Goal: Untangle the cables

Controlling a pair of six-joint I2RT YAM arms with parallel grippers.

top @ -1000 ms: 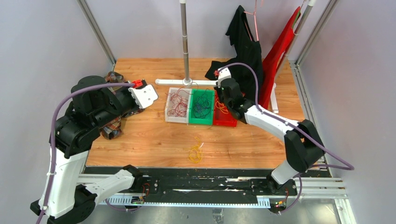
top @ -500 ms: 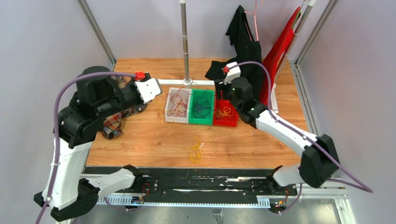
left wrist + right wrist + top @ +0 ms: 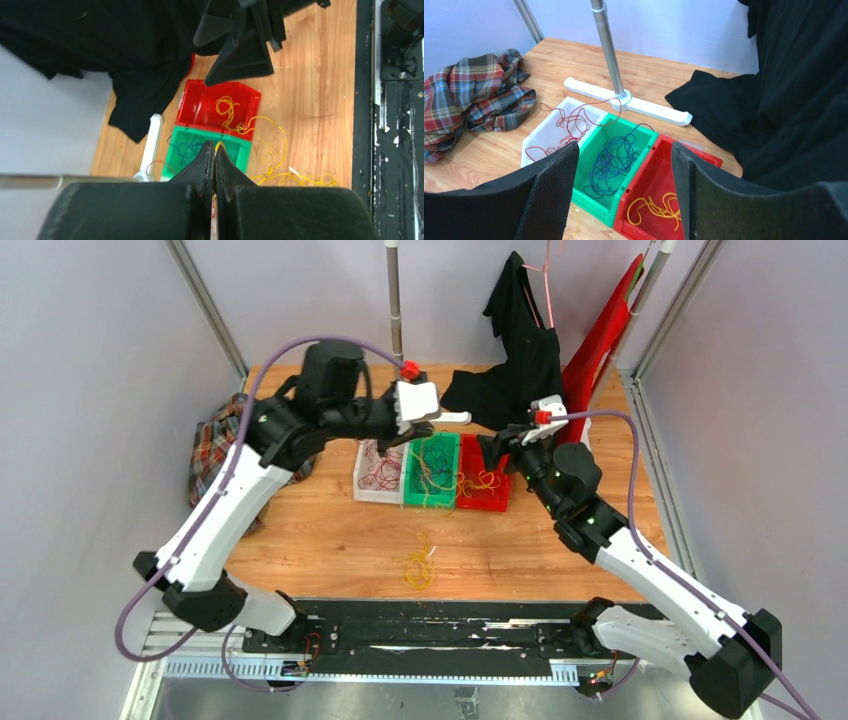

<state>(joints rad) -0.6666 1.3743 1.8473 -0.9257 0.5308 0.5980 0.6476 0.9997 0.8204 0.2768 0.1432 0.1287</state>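
My left gripper is carrying the yellow cable (image 3: 427, 475), which hangs clear of the blue cables. It should keep carrying the cable until the cable hangs over the red bin (image 3: 484, 473), and then let go.
The cables lie sorted by colour in three bins. Dark red cables (image 3: 569, 122) fill the white bin (image 3: 368, 483), blue cables (image 3: 613, 161) the green bin (image 3: 447, 498), and a yellow cable (image 3: 655, 206) the red bin (image 3: 496, 502). My left gripper (image 3: 395, 440) hangs over the white and green bins. In the left wrist view this gripper (image 3: 215, 145) is shut on a thin yellow strand (image 3: 260, 125), which trails to the red bin. My right gripper (image 3: 625, 146) stands open and empty above the bins' right end. A loose yellow bunch (image 3: 418, 566) rests on the table, nearer the arms.
A white stand base (image 3: 626, 102) with a metal pole (image 3: 395, 300) sits just behind the bins. A black garment (image 3: 520, 350) and a red one (image 3: 600, 350) hang at the back right. A plaid cloth (image 3: 215, 455) lies at the left edge.
My left arm has swung from the table's left side to above the bins. My right gripper has opened and drawn back to the right from the red bin.
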